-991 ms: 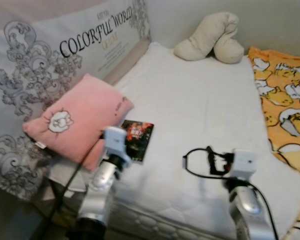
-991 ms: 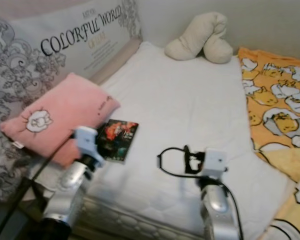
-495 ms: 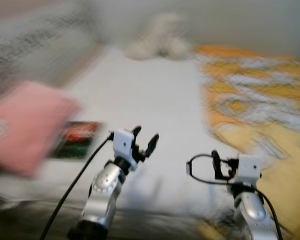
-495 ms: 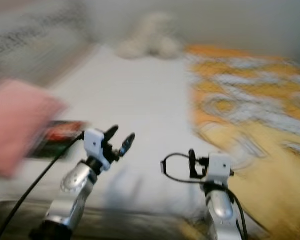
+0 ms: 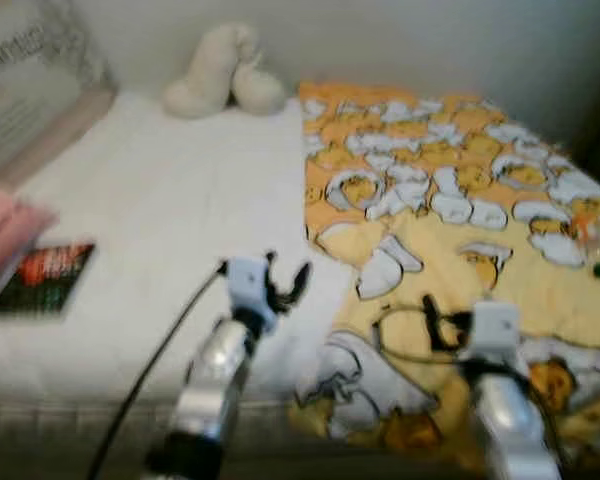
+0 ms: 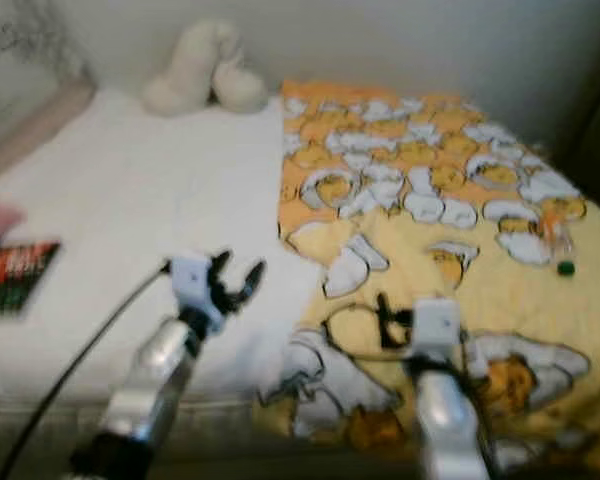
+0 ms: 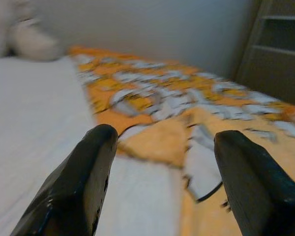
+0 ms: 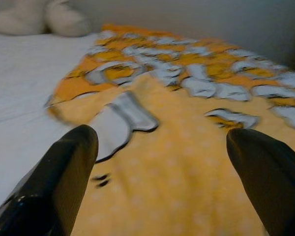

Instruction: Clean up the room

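Observation:
The blanket's pale yellow can be seen through the clear part (image 5: pixel 597 251) above the green cap, so the plastic bottle (image 5: pixel 592 236) should be empty when the robot picks it up.
A yellow-orange blanket (image 5: pixel 450 200) printed with white cartoon figures lies rumpled over the right half of the white mattress (image 5: pixel 170 200). My left gripper (image 5: pixel 286 272) hangs open above the mattress, just left of the blanket's edge. Its black fingers (image 7: pixel 83 177) frame that edge in the left wrist view. My right gripper (image 5: pixel 435 322) is held open and low over the blanket's near part. Between its fingertips (image 8: pixel 64 167) I see the yellow cloth (image 8: pixel 177 162). A dark book (image 5: pixel 42 278) lies at the left beside a pink pillow (image 5: pixel 0 240).
A beige plush (image 5: pixel 225 70) rests against the far wall. A printed headboard cushion (image 5: pixel 30 80) runs along the left. A small orange bottle (image 5: pixel 588 232) lies on the blanket at the far right. A dark wardrobe (image 7: pixel 280 54) stands beyond the bed.
The camera has swung right, so the pillow and book now sit at the left edge and the blanket has come into view. Both arms hold much the same pose before me.

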You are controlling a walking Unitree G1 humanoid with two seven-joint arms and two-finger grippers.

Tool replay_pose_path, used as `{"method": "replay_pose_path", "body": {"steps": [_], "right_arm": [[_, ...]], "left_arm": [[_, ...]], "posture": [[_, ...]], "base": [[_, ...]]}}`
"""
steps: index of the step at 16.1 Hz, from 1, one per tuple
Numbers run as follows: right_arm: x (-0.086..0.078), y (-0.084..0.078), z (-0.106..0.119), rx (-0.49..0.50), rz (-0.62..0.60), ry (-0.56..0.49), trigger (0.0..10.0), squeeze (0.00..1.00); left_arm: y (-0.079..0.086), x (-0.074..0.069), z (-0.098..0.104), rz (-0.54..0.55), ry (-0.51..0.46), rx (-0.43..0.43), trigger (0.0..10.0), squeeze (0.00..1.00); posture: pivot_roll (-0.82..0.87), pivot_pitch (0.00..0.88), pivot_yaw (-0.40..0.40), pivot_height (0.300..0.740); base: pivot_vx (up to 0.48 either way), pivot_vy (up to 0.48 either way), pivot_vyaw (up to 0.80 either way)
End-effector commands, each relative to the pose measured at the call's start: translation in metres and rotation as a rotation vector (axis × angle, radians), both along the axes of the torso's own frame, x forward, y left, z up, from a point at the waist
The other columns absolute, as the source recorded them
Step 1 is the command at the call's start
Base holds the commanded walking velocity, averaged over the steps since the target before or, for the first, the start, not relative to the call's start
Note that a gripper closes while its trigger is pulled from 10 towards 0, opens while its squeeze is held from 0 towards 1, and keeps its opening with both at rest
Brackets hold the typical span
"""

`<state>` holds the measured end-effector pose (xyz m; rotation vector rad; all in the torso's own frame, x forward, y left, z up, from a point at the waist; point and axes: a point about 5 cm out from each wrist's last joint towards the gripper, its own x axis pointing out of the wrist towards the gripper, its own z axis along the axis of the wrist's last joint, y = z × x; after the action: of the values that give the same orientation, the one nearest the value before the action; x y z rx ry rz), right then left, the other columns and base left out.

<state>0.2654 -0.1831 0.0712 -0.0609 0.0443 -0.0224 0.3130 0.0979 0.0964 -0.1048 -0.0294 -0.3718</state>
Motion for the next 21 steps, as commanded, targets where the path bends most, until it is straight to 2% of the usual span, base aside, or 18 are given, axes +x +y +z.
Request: {"method": "replay_pose_path", "body": {"steps": [1, 4, 5, 7, 8, 11, 13, 17, 21], "right_arm": [[0.001, 0.004, 0.004, -0.018, 0.034, -0.013, 10.0, 0.0], [0.002, 0.004, 0.006, 0.01, 0.026, -0.028, 10.0, 0.0], [0.003, 0.003, 0.007, 0.025, 0.017, -0.037, 10.0, 0.0], [0.004, 0.0, 0.005, 0.012, -0.005, -0.015, 10.0, 0.0], [0.004, -0.003, 0.003, -0.006, -0.026, -0.004, 10.0, 0.0], [0.003, -0.003, 0.003, 0.025, -0.017, -0.013, 10.0, 0.0], [0.003, -0.001, 0.003, 0.008, -0.001, -0.008, 10.0, 0.0], [0.001, -0.006, 0.003, 0.011, -0.024, -0.018, 10.0, 0.0], [-0.002, -0.004, 0.003, 0.012, -0.029, -0.025, 10.0, 0.0]], "left_arm": [[0.001, 0.002, 0.0, 0.041, -0.006, 0.03, 10.0, 0.0], [0.001, 0.006, 0.0, 0.056, -0.007, 0.066, 10.0, 0.0], [0.005, 0.009, -0.003, 0.087, 0.008, 0.102, 10.0, 1.0], [0.011, 0.009, -0.008, 0.11, 0.027, 0.143, 10.0, 1.0], [0.015, 0.01, -0.012, 0.123, 0.053, 0.136, 10.0, 1.0], [0.018, 0.016, -0.016, 0.169, 0.092, 0.14, 10.0, 1.0], [0.016, 0.017, -0.016, 0.167, 0.088, 0.143, 10.0, 1.0], [0.005, 0.019, -0.012, 0.112, 0.063, 0.123, 10.0, 1.0], [-0.004, 0.018, -0.009, 0.047, 0.038, 0.118, 10.0, 1.0]], "posture": [[0.0, 0.0, 0.016, 0.736], [0.0, 0.0, 0.017, 0.736], [0.0, 0.0, 0.019, 0.736], [0.0, 0.0, 0.022, 0.736], [0.0, 0.0, 0.023, 0.736], [-0.01, 0.0, 0.029, 0.736], [-0.01, 0.0, 0.028, 0.736], [-0.02, 0.0, 0.024, 0.74], [-0.04, 0.0, 0.041, 0.74]], "base": [[0.0, -0.454, 0.0], [0.0, -0.434, 0.0], [0.244, -0.412, 0.0], [0.266, -0.398, 0.0], [0.296, -0.375, 0.0], [0.32, -0.354, 0.0], [0.322, -0.352, 0.0], [0.322, -0.352, 0.55], [0.322, -0.352, 0.0]]}}
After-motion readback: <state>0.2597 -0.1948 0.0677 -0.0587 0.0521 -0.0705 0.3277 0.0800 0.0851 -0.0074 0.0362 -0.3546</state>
